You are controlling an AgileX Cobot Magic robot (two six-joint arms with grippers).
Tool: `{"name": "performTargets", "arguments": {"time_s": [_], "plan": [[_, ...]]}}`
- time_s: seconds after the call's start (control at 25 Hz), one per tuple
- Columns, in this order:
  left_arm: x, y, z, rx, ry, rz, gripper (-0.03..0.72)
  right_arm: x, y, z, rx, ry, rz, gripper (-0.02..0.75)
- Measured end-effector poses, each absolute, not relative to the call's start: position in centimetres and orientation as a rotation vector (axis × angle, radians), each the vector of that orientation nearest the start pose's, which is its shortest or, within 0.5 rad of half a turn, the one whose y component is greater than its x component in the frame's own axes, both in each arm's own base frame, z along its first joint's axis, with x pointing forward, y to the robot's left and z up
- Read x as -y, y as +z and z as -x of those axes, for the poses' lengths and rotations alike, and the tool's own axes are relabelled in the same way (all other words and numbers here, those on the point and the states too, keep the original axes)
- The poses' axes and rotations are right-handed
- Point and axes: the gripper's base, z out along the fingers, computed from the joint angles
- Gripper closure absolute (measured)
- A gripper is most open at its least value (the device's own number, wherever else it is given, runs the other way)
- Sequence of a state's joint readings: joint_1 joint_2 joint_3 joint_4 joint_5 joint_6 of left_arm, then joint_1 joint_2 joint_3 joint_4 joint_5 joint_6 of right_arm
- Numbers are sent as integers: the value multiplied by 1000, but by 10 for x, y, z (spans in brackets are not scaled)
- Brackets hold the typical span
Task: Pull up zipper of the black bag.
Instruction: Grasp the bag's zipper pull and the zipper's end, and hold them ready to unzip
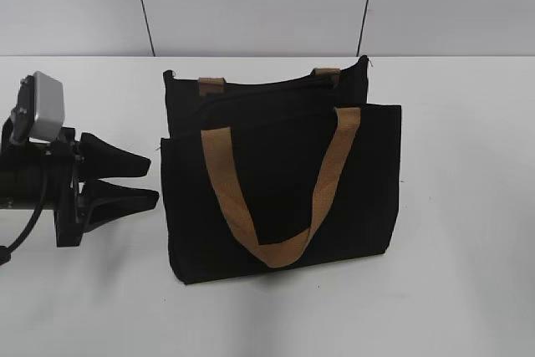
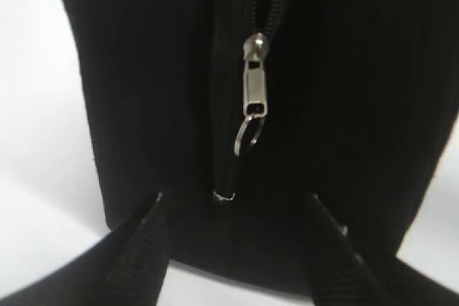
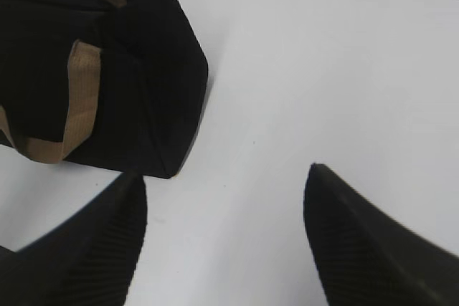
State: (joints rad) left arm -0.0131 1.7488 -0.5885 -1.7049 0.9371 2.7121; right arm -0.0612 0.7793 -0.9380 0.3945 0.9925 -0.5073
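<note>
The black fabric end of zipper (image 2: 224, 173) dangles loosely below the pull tab (image 2: 255, 89). I expect it to swing out into a tight piece of fabric when I pull.
The black bag (image 1: 280, 181) stands upright on the white table, with tan strap handles (image 1: 276, 198). My left gripper (image 1: 152, 180) is open just left of the bag's left end. In the left wrist view the bag's end (image 2: 143, 91) fills the frame, and the zipper track (image 2: 269, 5) runs down to a silvery pull tab (image 2: 253, 91) with a small ring, hanging between and just beyond my open fingers (image 2: 233, 198). My right gripper (image 3: 224, 177) is open and empty over bare table, to the right of the bag (image 3: 136, 69); it is out of the exterior view.
The white table (image 1: 468, 206) stretches around the bag. A pale wall with dark seams (image 1: 251, 6) rises behind it. The left arm's wrist camera housing (image 1: 46, 106) sits at the far left.
</note>
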Motion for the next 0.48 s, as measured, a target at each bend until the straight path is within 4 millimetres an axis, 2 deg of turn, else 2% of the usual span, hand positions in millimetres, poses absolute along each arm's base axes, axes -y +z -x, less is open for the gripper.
{"name": "performTargets", "arguments": {"time_s": [0.2,0.48], "plan": [[82,121,-269,-1654,-675,-1292,251,-22,376,-131,-2199,205,413,209],[106,106,-283,-1624,-712,-1371,252,-23,376,-131,-2196,215,412,209]]}}
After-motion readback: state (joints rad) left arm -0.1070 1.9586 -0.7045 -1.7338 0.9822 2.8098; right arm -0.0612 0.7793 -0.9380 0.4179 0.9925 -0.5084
